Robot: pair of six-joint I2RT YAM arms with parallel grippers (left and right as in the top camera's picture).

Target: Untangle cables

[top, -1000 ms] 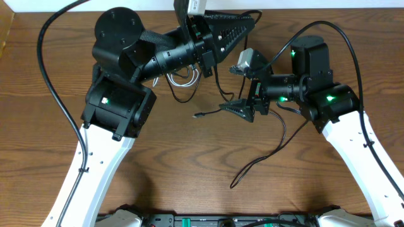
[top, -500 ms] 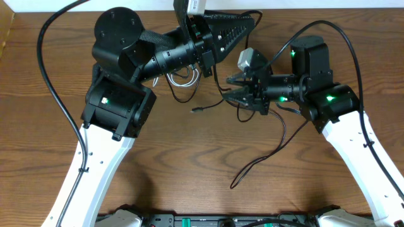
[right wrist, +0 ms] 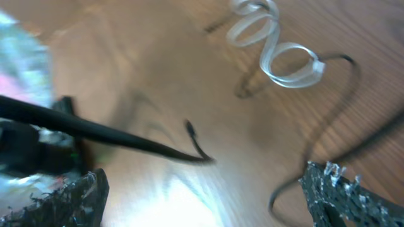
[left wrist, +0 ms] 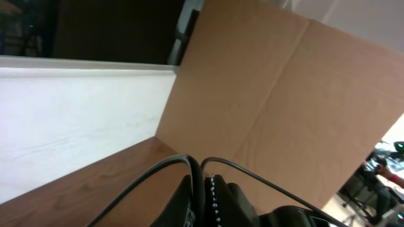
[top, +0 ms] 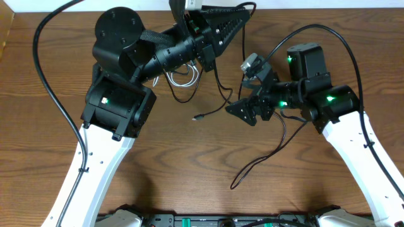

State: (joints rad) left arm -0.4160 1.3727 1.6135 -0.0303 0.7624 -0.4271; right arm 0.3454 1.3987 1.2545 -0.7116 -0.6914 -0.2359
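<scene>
My right gripper should rise and pinch both strands closer to my left gripper, because the black cable's strands [top: 227,96] hang spread apart around it while it is lowered.
My left gripper [top: 242,14] is raised at the back of the table and is shut on the thin black cable [top: 217,75]. In the left wrist view the fingers [left wrist: 203,189] pinch the cable, and two strands [left wrist: 145,176] leave the tips. The black cable hangs down to a small plug [top: 197,118] on the wood. The white cable [top: 183,77] lies coiled under the left arm. It also shows in the right wrist view [right wrist: 278,47], with the black plug [right wrist: 189,132] nearer. My right gripper [top: 244,109] is open and empty [right wrist: 208,195], just right of the plug.
A thin black strand [top: 255,162] curves across the table [top: 177,164] below the right gripper to a bend near the front, where it doubles back. Thick arm cables [top: 47,75] loop at both sides. A white wall and a cardboard panel [left wrist: 284,94] stand behind the table.
My left gripper has shifted slightly toward the back with the black cable. My right gripper came down and tilted beside the plug. The plug shifted slightly.
</scene>
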